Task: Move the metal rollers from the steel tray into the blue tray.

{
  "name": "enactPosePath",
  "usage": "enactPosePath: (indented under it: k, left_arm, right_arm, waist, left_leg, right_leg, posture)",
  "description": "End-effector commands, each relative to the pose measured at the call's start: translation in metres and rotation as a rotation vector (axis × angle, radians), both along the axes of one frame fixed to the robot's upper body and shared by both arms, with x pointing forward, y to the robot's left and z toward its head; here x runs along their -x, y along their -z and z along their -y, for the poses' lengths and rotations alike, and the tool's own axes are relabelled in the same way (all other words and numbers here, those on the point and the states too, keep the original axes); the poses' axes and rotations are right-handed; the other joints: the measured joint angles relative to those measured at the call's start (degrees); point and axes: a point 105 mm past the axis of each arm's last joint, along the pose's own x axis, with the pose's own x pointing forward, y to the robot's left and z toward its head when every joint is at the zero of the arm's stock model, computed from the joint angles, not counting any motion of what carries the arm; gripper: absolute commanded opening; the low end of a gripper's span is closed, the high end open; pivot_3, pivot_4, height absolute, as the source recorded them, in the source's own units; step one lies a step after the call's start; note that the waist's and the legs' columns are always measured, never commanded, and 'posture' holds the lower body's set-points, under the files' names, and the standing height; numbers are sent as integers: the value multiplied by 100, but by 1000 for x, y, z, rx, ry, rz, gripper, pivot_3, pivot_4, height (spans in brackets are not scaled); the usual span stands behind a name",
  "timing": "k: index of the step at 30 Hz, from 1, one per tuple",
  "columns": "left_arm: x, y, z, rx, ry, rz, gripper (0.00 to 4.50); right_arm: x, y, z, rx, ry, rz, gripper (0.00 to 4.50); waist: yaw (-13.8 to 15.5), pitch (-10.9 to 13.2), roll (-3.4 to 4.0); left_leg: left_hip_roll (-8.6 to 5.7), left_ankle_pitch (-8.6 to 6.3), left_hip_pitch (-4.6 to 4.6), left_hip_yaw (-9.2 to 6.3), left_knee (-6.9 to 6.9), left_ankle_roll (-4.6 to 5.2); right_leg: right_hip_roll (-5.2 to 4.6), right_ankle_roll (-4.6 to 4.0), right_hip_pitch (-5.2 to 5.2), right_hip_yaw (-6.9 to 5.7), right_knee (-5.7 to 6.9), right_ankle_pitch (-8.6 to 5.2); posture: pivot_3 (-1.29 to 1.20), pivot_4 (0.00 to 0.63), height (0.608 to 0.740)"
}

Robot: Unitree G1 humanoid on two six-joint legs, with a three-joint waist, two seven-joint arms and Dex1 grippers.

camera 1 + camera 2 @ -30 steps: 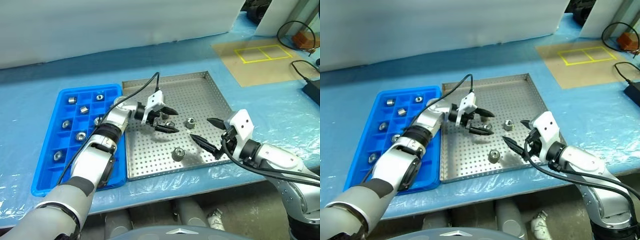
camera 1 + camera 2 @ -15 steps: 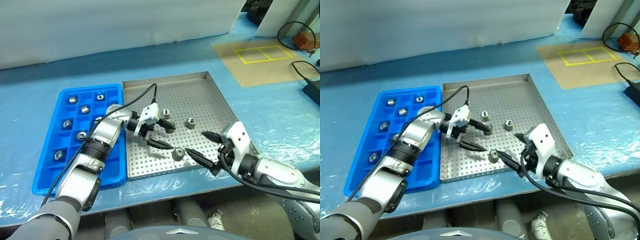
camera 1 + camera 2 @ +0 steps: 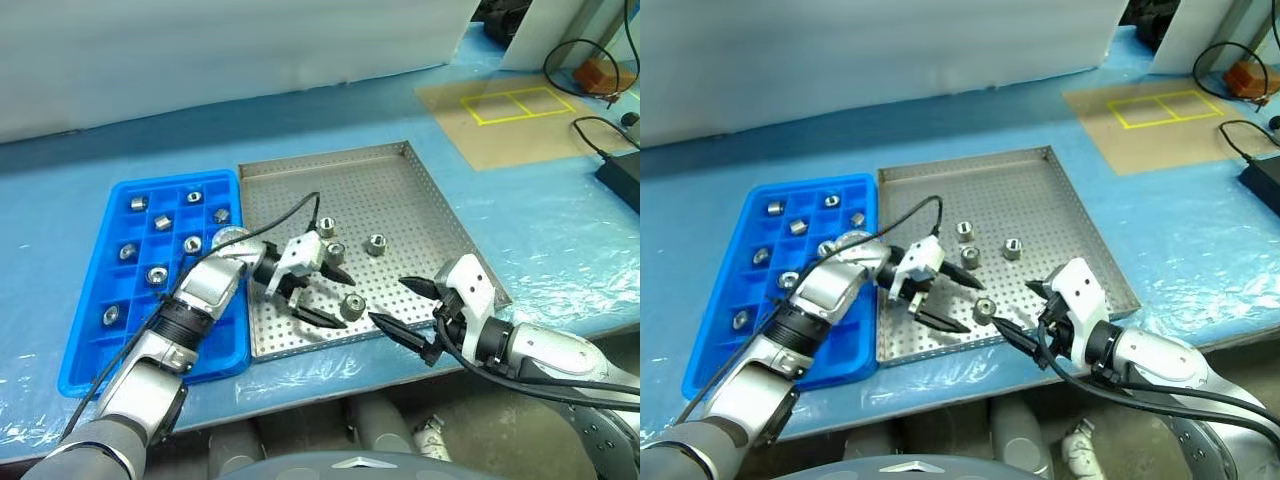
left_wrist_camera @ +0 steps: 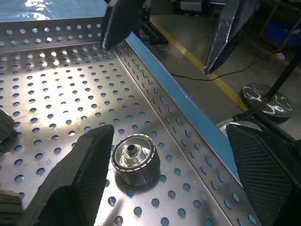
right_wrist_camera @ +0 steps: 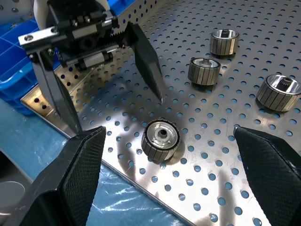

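Both of the robot's grippers point at the roller [image 3: 353,307] near the front rim, so the right gripper should move back while the left gripper moves in and takes that roller [image 3: 984,311].
The steel tray [image 3: 400,175] holds several metal rollers; three [image 3: 334,249] lie mid-tray. A fourth roller [image 3: 352,306] lies on its end near the front rim. My left gripper [image 3: 333,296] is open and comes at it from the blue tray's side; in the left wrist view this roller [image 4: 135,159] lies between my fingers [image 4: 80,183], untouched. My right gripper [image 3: 391,301] stands open just right of that roller, tips pointing at it. The blue tray [image 3: 95,350] has several rollers [image 3: 157,274] in its compartments.
A tan board with a yellow taped square [image 3: 510,105] lies at the back right. Black cables and a black box [image 3: 620,175] sit at the right edge. Blue plastic sheeting covers the table [image 3: 540,240]. The steel tray's front rim runs near the table's front edge.
Both arms have drawn back toward the steel tray's front rim. My left gripper left the middle rollers and now flanks the front one. Both grippers stayed open.
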Motion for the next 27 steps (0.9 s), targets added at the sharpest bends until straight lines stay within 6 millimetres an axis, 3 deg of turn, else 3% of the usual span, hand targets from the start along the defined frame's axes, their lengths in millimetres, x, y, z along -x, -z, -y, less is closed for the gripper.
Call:
enactPosePath:
  k: [1, 5, 9, 16, 21, 27]
  left_arm:
    - [-2, 9, 10, -10, -2, 45, 4033]
    - [-10, 23, 22, -16, -51, 81, 4033]
    - [-17, 25, 30, 11, -78, 88, 4033]
    - [-9, 23, 33, 40, -41, 31, 4033]
    - [-4, -5, 34, 135, -18, -87, 4033]
    - [3, -19, 29, 154, 9, -115, 4033]
  right_arm:
    - [-2, -9, 3, 6, 10, 50, 4500]
    - [-1, -11, 8, 22, 29, 59, 4500]
    - [-1, -12, 12, 33, 48, 65, 4500]
    - [1, -9, 13, 49, 48, 56, 4500]
    - [1, -7, 15, 57, 49, 48, 4500]
    - [5, -6, 12, 31, 36, 28, 4500]
  waist:
    - [-13, -1, 1]
    - [-13, -7, 9]
    - [-66, -9, 13]
    - [-152, -12, 17]
    - [-146, -12, 18]
    - [-156, -14, 21]
  left_leg:
    - [0, -1, -3, 0, 0, 1]
    - [-1, -2, -5, -1, 2, 5]
    - [-5, -7, -5, 0, 13, 13]
    - [-5, -11, -12, -1, 21, 20]
    - [-5, -13, -16, -1, 21, 24]
    - [-6, -15, -13, -1, 21, 26]
  right_leg:
    - [0, -1, 0, 0, -2, 0]
    - [0, -1, 1, 1, -6, 1]
    - [0, 3, 5, 1, -8, 0]
    - [-1, 3, 4, 0, -9, 1]
    - [-3, 1, 4, 1, -11, 2]
    - [-3, 1, 4, -1, -10, 2]
  posture:
    - [-651, 150, 740]
    - [-668, 150, 740]
    - [-678, 150, 740]
    - [-678, 150, 740]
    - [-671, 150, 740]
    - [-657, 150, 740]
